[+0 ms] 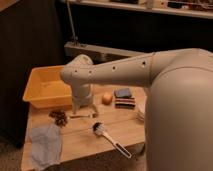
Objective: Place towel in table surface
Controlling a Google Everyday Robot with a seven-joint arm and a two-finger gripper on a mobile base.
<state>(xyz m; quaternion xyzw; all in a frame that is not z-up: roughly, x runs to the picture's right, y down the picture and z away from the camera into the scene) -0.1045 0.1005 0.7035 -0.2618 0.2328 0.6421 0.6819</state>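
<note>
I expect the towel [45,150] to fall open and hang in loose folds when I lift its top, since soft wrinkles and an uneven edge [57,130] are showing.
A blue-grey towel [46,144] lies crumpled on the wooden table [80,135] at its front left corner, partly over the edge. My gripper [84,114] points down over the middle of the table, just right of the yellow bin, with its tips close to the tabletop. It is open and holds nothing. The towel is apart from it, to the lower left.
A yellow bin [46,89] stands at the back left. A brown clump [60,117] lies beside my gripper. An orange fruit [106,98], stacked sponges [124,98], a dish brush [107,136] and white plates [141,114] lie to the right. My arm covers the right side.
</note>
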